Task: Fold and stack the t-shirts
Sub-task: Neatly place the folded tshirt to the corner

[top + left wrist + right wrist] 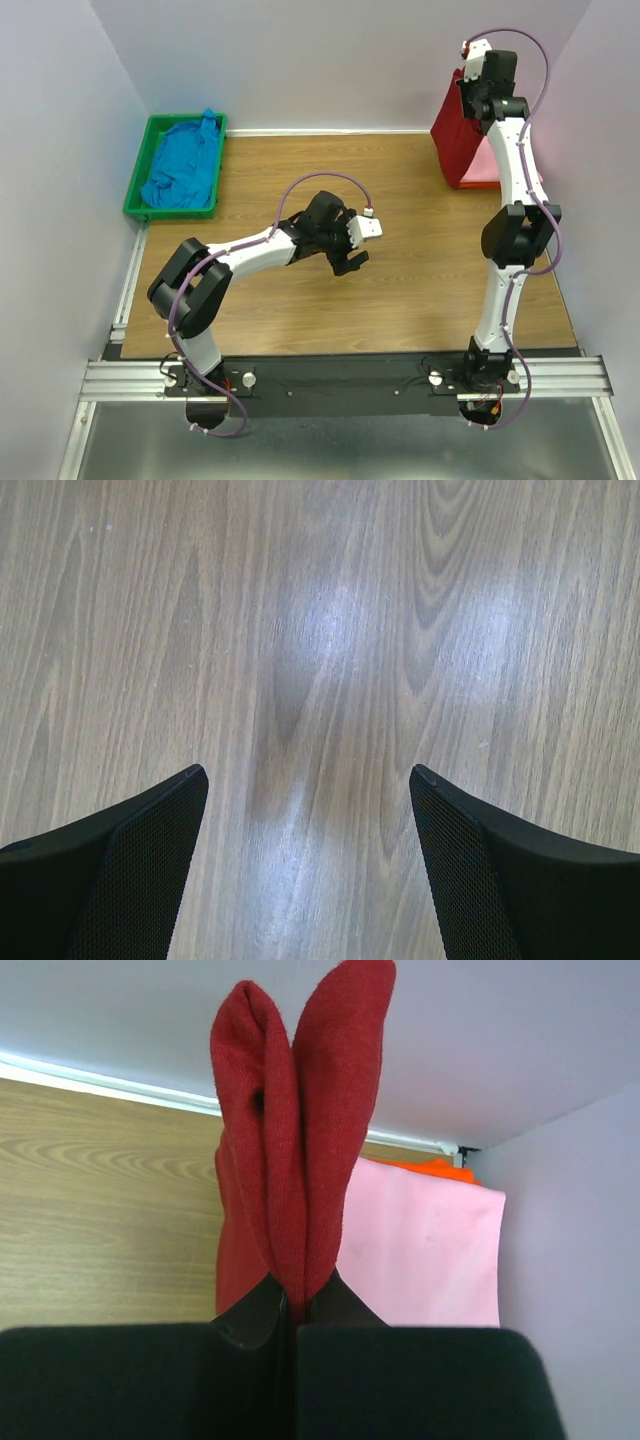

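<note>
The dark red t-shirt's lower end [454, 178] is along the flat pink t-shirt's edge, so the robot's right gripper should go on toward the side before it lets go there.
My right gripper [470, 82] is raised at the far right and shut on the dark red t-shirt [458, 135], which hangs down from it to the table. In the right wrist view the red cloth [300, 1160] is pinched between the closed fingers [296, 1305]. The light pink t-shirt [425, 1245] lies flat under it, and shows in the top view [486, 160]. The bright blue t-shirt [184, 165] lies crumpled in the green bin. My left gripper [350, 262] is open and empty over the bare wood [310, 680] at mid table.
The green plastic bin [138, 185] stands at the far left corner. An orange cloth edge [432, 1167] shows beyond the pink shirt by the right wall. White walls close the table at the back and on both sides.
</note>
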`<state>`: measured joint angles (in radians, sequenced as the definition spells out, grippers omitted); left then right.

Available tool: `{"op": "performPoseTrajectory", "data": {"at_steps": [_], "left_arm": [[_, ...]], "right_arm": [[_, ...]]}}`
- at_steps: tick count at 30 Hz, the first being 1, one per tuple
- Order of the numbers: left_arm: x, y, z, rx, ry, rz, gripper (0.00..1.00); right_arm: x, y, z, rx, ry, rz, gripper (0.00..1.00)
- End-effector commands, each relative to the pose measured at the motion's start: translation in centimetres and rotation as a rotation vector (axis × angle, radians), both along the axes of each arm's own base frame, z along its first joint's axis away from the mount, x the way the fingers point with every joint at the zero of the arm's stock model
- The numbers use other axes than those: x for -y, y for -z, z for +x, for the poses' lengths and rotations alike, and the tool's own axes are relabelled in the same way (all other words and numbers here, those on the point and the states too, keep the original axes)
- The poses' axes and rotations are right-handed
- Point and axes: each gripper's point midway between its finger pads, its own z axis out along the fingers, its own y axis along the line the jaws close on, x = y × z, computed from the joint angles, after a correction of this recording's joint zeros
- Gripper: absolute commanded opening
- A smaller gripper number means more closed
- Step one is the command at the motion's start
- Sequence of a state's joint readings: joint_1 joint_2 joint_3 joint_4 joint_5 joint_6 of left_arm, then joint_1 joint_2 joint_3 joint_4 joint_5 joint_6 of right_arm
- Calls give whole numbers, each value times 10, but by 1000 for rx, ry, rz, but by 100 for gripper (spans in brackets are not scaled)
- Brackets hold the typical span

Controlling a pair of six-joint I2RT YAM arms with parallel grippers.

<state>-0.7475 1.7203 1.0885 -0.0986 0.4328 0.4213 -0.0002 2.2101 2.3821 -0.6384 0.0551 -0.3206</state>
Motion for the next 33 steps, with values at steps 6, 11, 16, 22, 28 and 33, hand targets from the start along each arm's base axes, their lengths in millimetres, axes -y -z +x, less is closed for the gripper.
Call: {"op": "performPoseTrajectory", "data": {"at_steps": [6, 11, 16, 22, 28, 33], "left_arm": [[-2, -9, 2, 18, -9, -5, 89], [-1, -11, 2, 19, -2, -1, 89], [-1, -9, 4, 13, -1, 11, 89], [1, -7, 3, -6, 8, 20, 89], [0, -3, -2, -38, 24, 39, 89], [-2, -7, -5, -59, 29, 39, 89]], "right_arm": [[48, 15, 13, 5, 81, -30, 1], [74, 25, 19, 10, 114, -39, 0], [106, 34, 24, 17, 143, -63, 1], [144, 49, 30, 30, 176, -88, 1], [173, 90, 37, -2, 174, -107, 1], [200, 121, 36, -28, 246, -137, 8]]}}
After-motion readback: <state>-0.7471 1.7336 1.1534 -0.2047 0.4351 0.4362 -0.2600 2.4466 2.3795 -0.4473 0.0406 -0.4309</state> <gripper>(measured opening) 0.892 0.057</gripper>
